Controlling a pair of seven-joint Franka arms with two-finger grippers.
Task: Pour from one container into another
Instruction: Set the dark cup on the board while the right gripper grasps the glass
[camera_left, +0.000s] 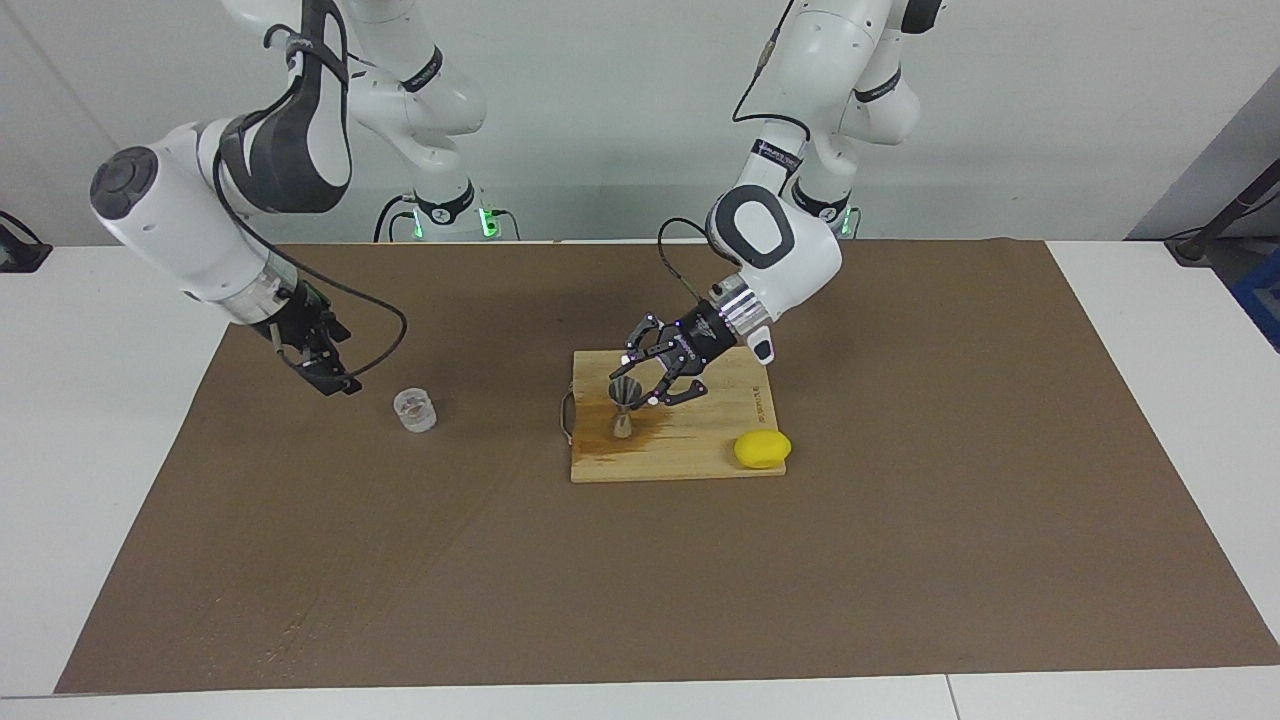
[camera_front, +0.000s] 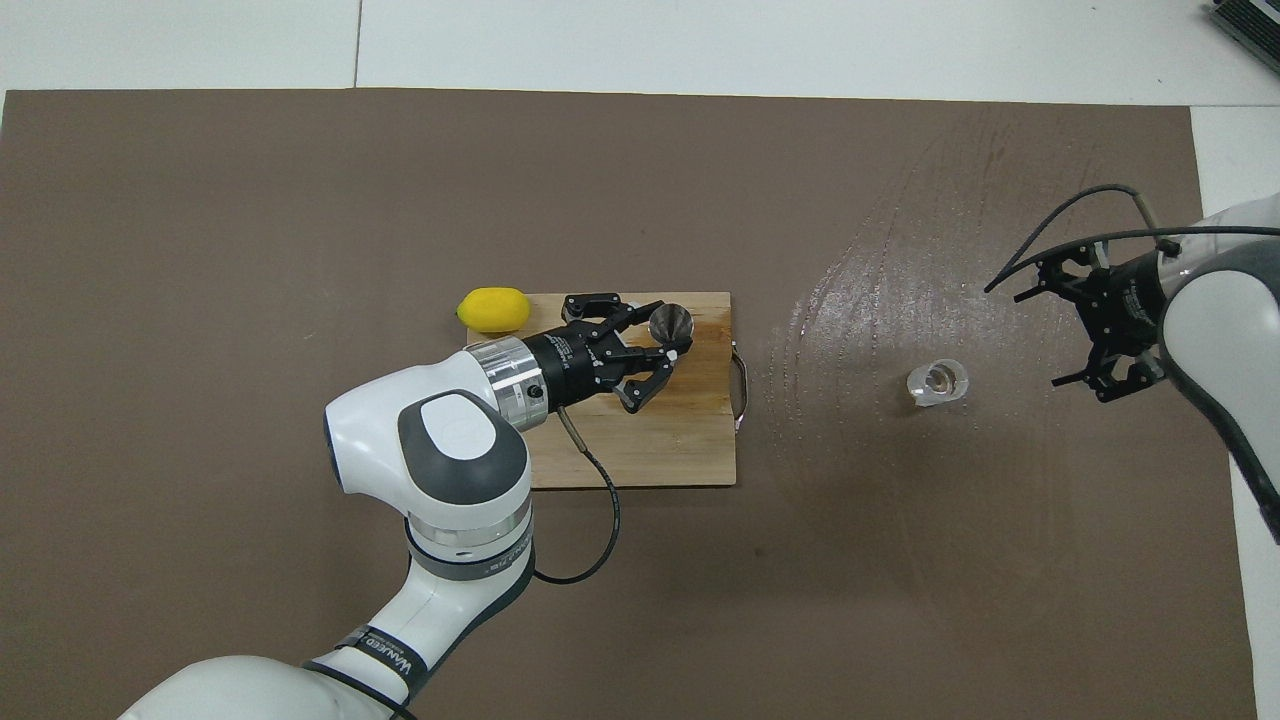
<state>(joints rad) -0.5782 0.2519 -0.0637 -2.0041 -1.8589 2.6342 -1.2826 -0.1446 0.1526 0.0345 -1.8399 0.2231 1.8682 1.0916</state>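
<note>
Wet streaks (camera_front: 828, 312) show on the brown mat next to the board, so the clear glass cup (camera_front: 937, 383) should drip a bit when I carry it back after pouring.
The clear glass cup (camera_left: 415, 410) stands upright on the brown mat toward the right arm's end; it also shows in the overhead view (camera_front: 937, 383). My right gripper (camera_left: 328, 376) is open and low beside the cup, apart from it, and shows in the overhead view (camera_front: 1045, 335). The grey metal jigger (camera_left: 622, 405) stands upright on the wooden cutting board (camera_left: 700, 445). My left gripper (camera_left: 640, 385) is closed on the jigger's upper cone, fingers on either side. In the overhead view the left gripper (camera_front: 658, 345) is at the jigger (camera_front: 670, 323).
A yellow lemon (camera_left: 762, 449) lies on the board's corner toward the left arm's end, also in the overhead view (camera_front: 493, 309). A dark wet stain spreads on the board (camera_front: 650, 450) around the jigger. The board has a metal handle (camera_front: 741, 385).
</note>
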